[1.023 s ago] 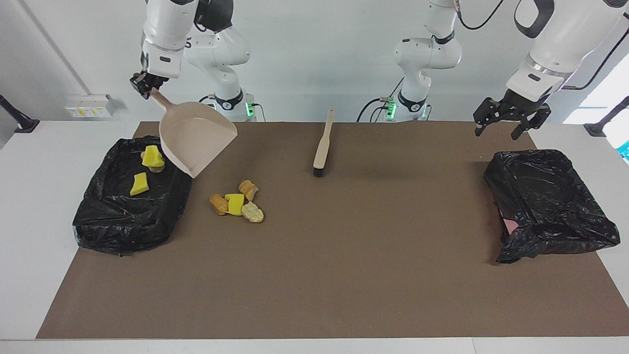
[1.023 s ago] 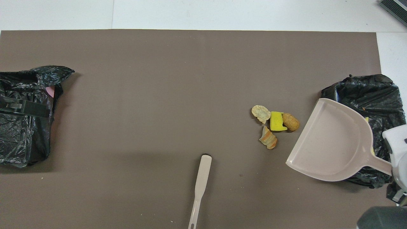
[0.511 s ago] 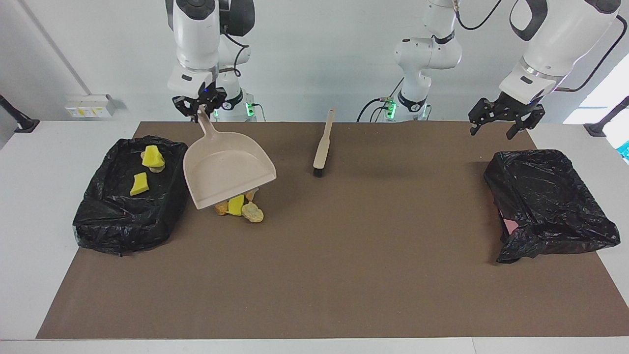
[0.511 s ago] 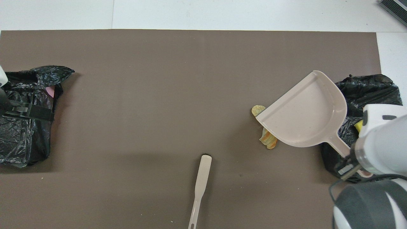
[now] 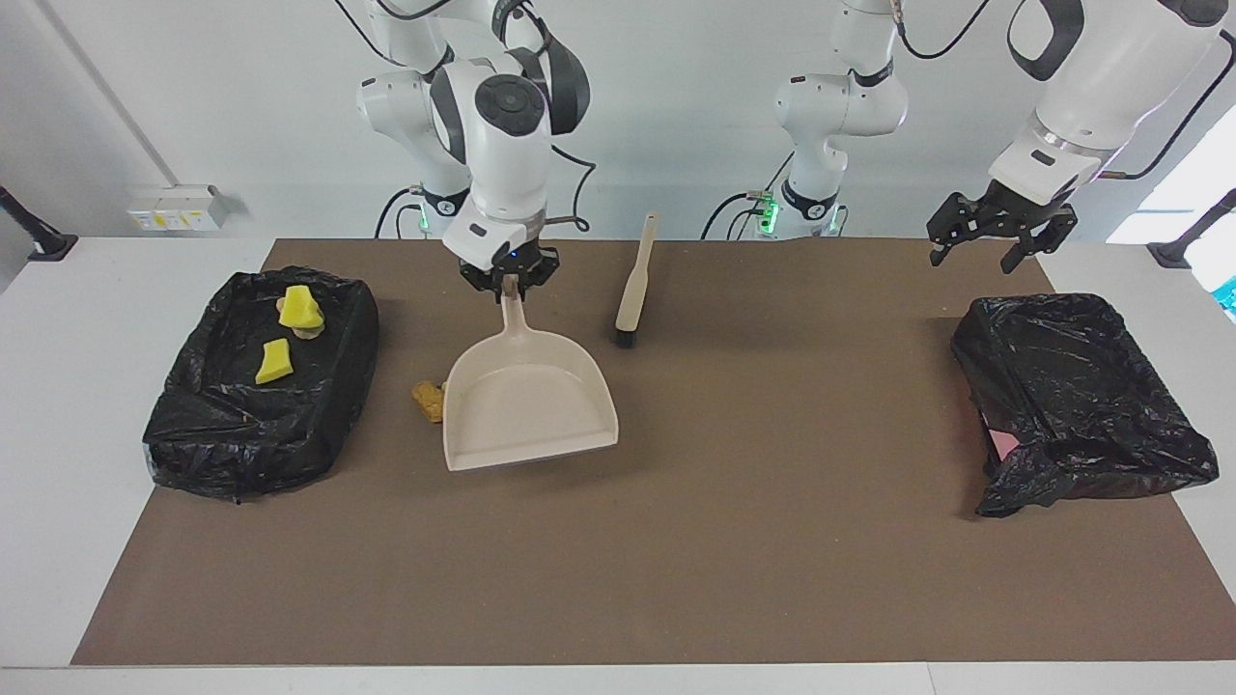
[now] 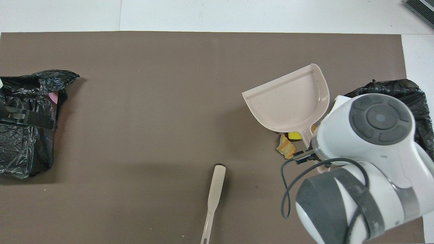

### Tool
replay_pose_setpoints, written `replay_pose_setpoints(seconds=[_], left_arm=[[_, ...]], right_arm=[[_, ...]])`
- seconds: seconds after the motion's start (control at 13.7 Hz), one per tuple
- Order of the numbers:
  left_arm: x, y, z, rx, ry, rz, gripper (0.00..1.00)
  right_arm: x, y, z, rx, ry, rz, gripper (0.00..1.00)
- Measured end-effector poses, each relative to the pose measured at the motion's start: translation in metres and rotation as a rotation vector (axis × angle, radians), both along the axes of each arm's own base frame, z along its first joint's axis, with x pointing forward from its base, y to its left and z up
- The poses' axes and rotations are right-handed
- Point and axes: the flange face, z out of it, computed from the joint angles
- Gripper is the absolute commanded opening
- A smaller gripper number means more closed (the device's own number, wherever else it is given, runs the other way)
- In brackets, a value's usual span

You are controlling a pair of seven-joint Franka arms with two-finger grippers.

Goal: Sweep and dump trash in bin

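My right gripper should keep moving the beige dustpan (image 6: 291, 97) to the brown mat (image 6: 209, 97) beyond the brush, since the mat is clear for it, and let go once the dustpan lies flat.
My right gripper (image 5: 509, 278) is shut on the handle of the beige dustpan (image 5: 526, 405), held tilted in the air over the trash pile on the mat. The pan hides most of the pile. One tan lump (image 5: 428, 401) shows beside it. In the overhead view a striped croissant-like lump (image 6: 285, 150) and a yellow sponge piece (image 6: 295, 135) show beside the pan's (image 6: 291, 101) handle. Two yellow sponge pieces (image 5: 299, 309) (image 5: 273, 360) and a tan lump lie in the black-lined bin (image 5: 193, 425) at the right arm's end. My left gripper (image 5: 999, 236) is open and empty, in the air by the other bin.
The beige hand brush (image 5: 634, 285) lies on the brown mat near the robots, between the arms; it also shows in the overhead view (image 6: 213, 200). A second black-lined bin (image 5: 1072, 405) stands at the left arm's end.
My right arm swung the dustpan from over the bin toward the table's middle, so it now covers the trash pile. The left gripper has hardly moved.
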Motion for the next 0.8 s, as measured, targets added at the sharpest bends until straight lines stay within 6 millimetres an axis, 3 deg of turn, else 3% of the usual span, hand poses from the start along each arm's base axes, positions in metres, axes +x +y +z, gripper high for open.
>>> replay_pose_setpoints(seconds=[0.29, 0.58, 0.8], left_arm=[[0.000, 0.000, 0.000, 0.000, 0.000, 0.000, 1.00], [0.000, 0.000, 0.000, 0.000, 0.000, 0.000, 1.00], [0.000, 0.000, 0.000, 0.000, 0.000, 0.000, 1.00]], right_arm=[[0.029, 0.066, -0.035, 0.060, -0.017, -0.132, 0.00], [0.045, 0.131, -0.091, 0.122, -0.051, -0.213, 0.00], [0.052, 0.149, -0.119, 0.150, -0.059, -0.213, 0.00]])
